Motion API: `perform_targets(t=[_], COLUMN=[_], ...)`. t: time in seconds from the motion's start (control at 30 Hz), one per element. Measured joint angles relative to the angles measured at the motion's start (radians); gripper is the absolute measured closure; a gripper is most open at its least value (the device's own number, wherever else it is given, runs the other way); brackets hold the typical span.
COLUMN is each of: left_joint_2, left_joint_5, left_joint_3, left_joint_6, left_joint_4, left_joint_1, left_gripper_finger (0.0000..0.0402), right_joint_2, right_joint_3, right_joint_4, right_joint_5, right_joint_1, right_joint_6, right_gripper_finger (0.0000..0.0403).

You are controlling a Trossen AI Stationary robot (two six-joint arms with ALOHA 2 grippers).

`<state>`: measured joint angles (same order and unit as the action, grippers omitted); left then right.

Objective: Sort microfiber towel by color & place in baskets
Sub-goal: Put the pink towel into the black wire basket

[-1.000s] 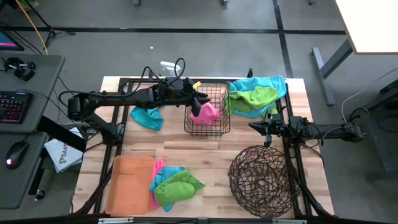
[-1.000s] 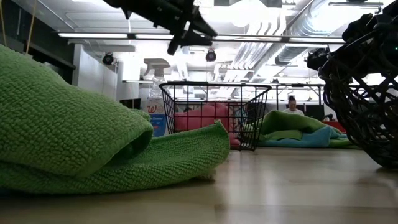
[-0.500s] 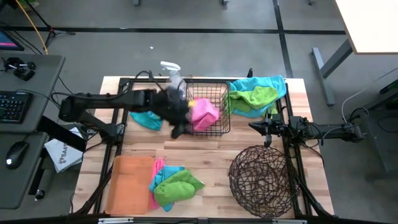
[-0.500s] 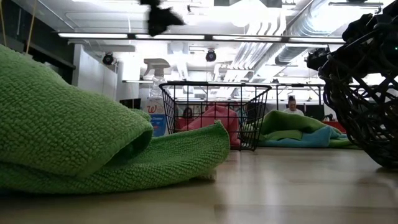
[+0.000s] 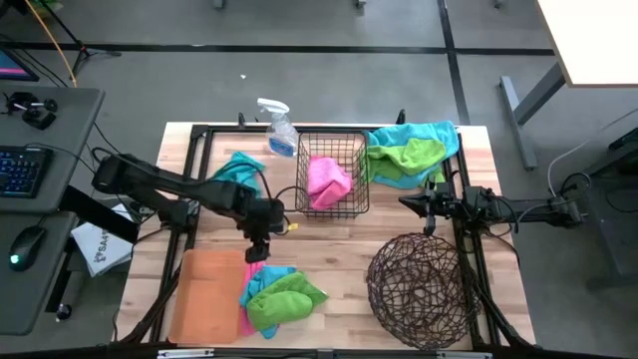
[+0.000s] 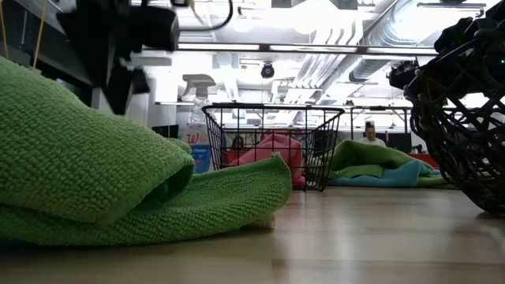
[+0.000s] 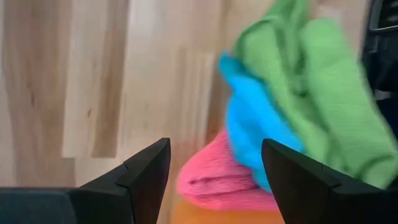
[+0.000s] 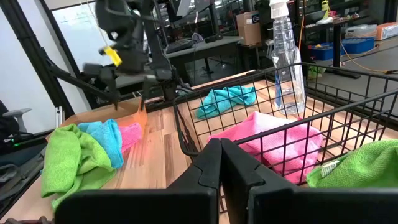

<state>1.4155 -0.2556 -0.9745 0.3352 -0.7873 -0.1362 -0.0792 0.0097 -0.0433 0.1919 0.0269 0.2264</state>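
Note:
My left gripper should keep moving its open fingers down because the pink towel's end [image 5: 252, 270] sticks out from under the blue towel. It should go on until its fingers close on that end [image 7: 210, 169].
My left gripper [image 5: 256, 249] [image 7: 214, 180] hangs open over the near-left pile of towels: a pink one [image 7: 217, 183], a blue one [image 7: 255, 134] and a green one [image 5: 287, 301] lying partly on the orange tray [image 5: 204, 294]. It touches none of them. The black wire basket [image 5: 344, 204] holds a pink towel [image 5: 328, 178]. The round twig basket [image 5: 417, 284] stands at the near right. My right gripper [image 5: 407, 204] [image 8: 219, 155] is shut and waits between the two baskets.
A blue and green heap of towels [image 5: 409, 150] lies at the far right corner. A teal towel [image 5: 237, 168] and a clear spray bottle [image 5: 277, 125] sit left of the wire basket. Bare wood shows in the table's middle. A person sits far behind the table [image 6: 368, 134].
My left gripper has swung away from the wire basket, toward the table's near-left, and come down over the towel pile beside the orange tray. The pink towel has stayed in the wire basket and settled there.

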Motion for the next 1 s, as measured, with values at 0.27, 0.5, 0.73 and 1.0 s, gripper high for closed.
perform_targets(t=[0.27, 0.5, 0.73, 1.0], left_joint_2=[0.000, 0.000, 0.000, 0.036], left_joint_5=[0.000, -0.002, -0.032, -0.080], left_joint_3=[0.113, 0.182, 0.196, 0.197], left_joint_6=[-0.006, -0.023, -0.034, -0.058], left_joint_4=[0.000, 0.049, 0.094, 0.107], left_joint_1=[0.006, 0.005, 0.005, 0.000], left_gripper_finger=[0.0163, 0.0163, 0.0163, 0.0163], right_joint_2=[0.000, 0.000, 0.000, 0.000], right_joint_3=[0.000, 0.000, 0.000, 0.000], right_joint_4=[0.000, 0.000, 0.000, 0.000], right_joint_5=[0.000, 0.000, 0.000, 0.000], right_joint_1=[0.000, 0.000, 0.000, 0.000], right_joint_6=[0.000, 0.000, 0.000, 0.000], right_gripper_finger=[0.0402, 0.0402, 0.0402, 0.0402])
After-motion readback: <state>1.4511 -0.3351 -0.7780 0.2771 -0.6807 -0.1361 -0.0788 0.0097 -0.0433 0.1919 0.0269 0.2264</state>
